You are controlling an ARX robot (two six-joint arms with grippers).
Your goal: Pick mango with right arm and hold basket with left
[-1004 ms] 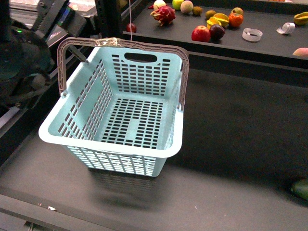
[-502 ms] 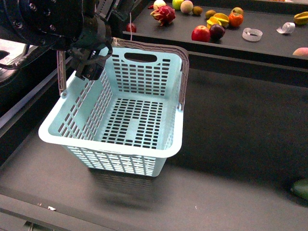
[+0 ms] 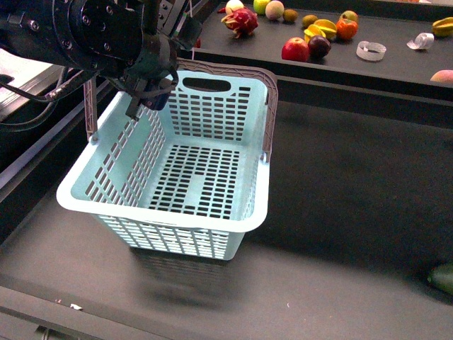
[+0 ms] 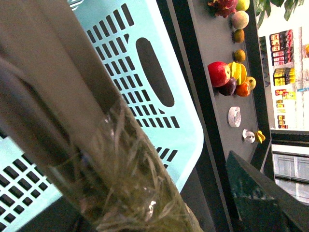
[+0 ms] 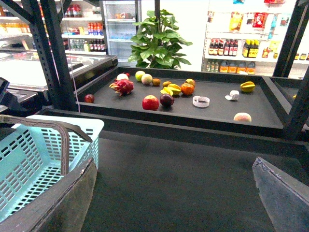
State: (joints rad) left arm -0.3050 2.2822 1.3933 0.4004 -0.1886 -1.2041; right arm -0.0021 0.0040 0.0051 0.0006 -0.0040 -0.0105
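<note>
My left gripper will lift the basket by both grey-brown handles (image 3: 270, 117) at once when it closes and rises, because their tops already lie together between its fingers.
The pale blue basket (image 3: 177, 170) stands on the dark table, both grey-brown handles raised. My left gripper (image 3: 145, 99) is open around both handles, at their taped tops. In the left wrist view those taped handles (image 4: 120, 159) fill the near frame beside one dark finger (image 4: 256, 193). The mango (image 5: 242, 117), a yellow fruit, lies on the far shelf, at the frame's right edge in the front view, behind a pinkish peach (image 3: 444, 76). My right gripper (image 5: 174, 203) is open over bare table, far short of the mango, and does not show in the front view.
The far shelf (image 3: 396, 67) carries a dragon fruit (image 3: 241, 21), a red apple (image 3: 295, 49), a dark plum (image 3: 319, 47), a yellow star fruit (image 3: 320, 30), an orange fruit (image 3: 347, 29) and tape rolls (image 3: 371, 50). A dark green fruit (image 3: 443, 278) lies at the near right edge.
My left arm has swung in from the left to the basket's two handles and shifted slightly right along them. The basket and fruits have not moved.
</note>
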